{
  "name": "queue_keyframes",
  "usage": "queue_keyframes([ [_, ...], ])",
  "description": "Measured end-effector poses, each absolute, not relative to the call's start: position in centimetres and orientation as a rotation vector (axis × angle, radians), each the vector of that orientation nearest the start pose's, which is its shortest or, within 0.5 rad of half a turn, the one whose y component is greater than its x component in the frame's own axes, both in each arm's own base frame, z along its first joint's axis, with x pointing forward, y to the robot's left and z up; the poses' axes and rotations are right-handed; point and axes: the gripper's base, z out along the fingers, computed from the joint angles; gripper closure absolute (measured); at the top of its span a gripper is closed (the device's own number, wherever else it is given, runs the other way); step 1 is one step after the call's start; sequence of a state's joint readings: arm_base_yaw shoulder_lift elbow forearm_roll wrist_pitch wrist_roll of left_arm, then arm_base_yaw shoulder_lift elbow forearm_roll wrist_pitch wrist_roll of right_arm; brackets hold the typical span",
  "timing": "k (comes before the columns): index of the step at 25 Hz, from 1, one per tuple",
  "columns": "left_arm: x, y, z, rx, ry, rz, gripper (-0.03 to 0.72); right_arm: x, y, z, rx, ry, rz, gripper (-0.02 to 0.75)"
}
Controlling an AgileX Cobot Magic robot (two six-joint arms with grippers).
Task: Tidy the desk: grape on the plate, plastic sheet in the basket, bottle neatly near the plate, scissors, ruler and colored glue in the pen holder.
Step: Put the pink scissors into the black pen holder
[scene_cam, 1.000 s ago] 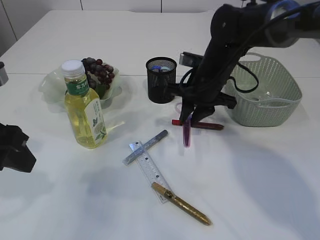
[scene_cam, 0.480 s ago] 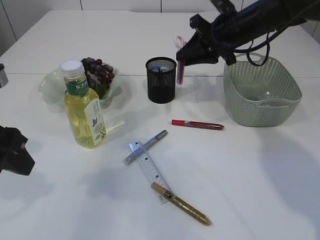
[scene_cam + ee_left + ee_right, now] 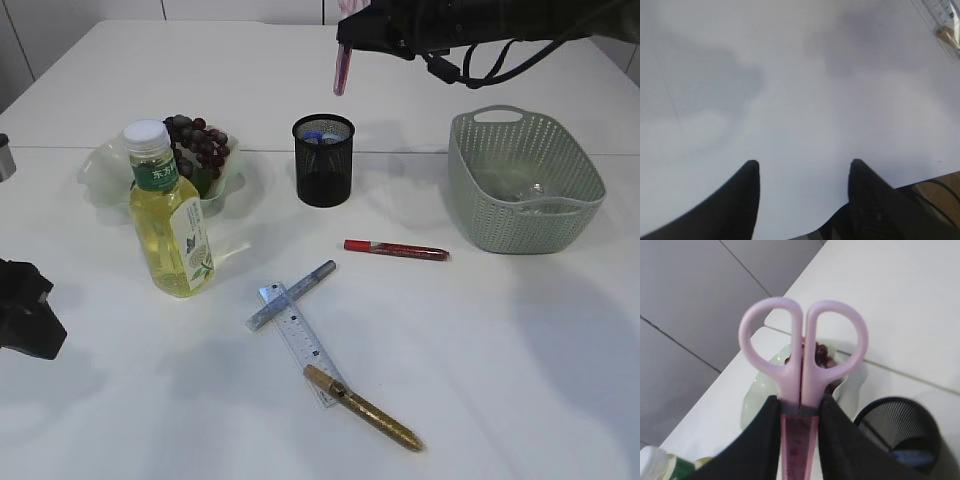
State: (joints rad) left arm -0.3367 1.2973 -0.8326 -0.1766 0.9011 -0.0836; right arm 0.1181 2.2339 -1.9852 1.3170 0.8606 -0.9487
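Observation:
I should first bring my right gripper across until the scissors' sheathed blade (image 3: 342, 74), which points down but is still to one side of the pen holder's opening (image 3: 323, 129), is over it, and then lower the blade inside and let go.
My right gripper (image 3: 347, 38) hangs high up and to one side of the black mesh pen holder (image 3: 323, 160), shut on the pink scissors (image 3: 342, 72), whose sheathed blade points down. In the right wrist view the fingers (image 3: 840, 440) clamp the scissors (image 3: 802, 347) just below the handle loops. Dark grapes (image 3: 196, 143) lie on the pale green plate (image 3: 105, 170), and the yellow bottle (image 3: 170, 215) stands upright in front of it. On the table lie the clear ruler (image 3: 297, 342) and red (image 3: 395, 249), silver (image 3: 292, 295) and gold (image 3: 362, 407) glue pens. My left gripper (image 3: 804, 167) is open over bare table.
The green basket (image 3: 525, 180) stands at the right, with a faint clear glint inside that I cannot identify. The pen holder holds something blue. The left arm (image 3: 25, 305) sits low at the left edge. The ruler's corner (image 3: 942, 10) shows in the left wrist view.
The right gripper has lifted the scissors from beside the red glue pen, up and to the left, to high up and to one side of the pen holder. The left arm has barely moved.

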Motion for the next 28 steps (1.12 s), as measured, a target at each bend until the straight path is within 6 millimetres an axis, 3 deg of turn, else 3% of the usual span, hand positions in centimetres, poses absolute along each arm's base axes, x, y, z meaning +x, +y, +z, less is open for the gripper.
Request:
queue_keyframes([
  [4,21.1,-8.8,24.7,0.228,2.864,-0.317,0.274,51.4,12.7,27.3,-0.474,1.841,0.971,0.545],
  [11,21.1,-8.8,24.7,0.227,2.866,-0.319,0.275,53.3,12.9,24.5,-0.593,1.725,0.848,0.545],
  [23,21.1,-8.8,24.7,0.227,2.866,-0.319,0.276,54.5,14.4,19.6,-0.677,1.644,0.731,0.540],
  [25,21.1,-8.8,24.7,0.227,2.866,-0.319,0.276,54.6,14.3,19.6,-0.672,1.643,0.727,0.513],
  [28,21.1,-8.8,24.7,0.227,2.866,-0.319,0.277,54.6,14.3,19.6,-0.665,1.640,0.731,0.400],
])
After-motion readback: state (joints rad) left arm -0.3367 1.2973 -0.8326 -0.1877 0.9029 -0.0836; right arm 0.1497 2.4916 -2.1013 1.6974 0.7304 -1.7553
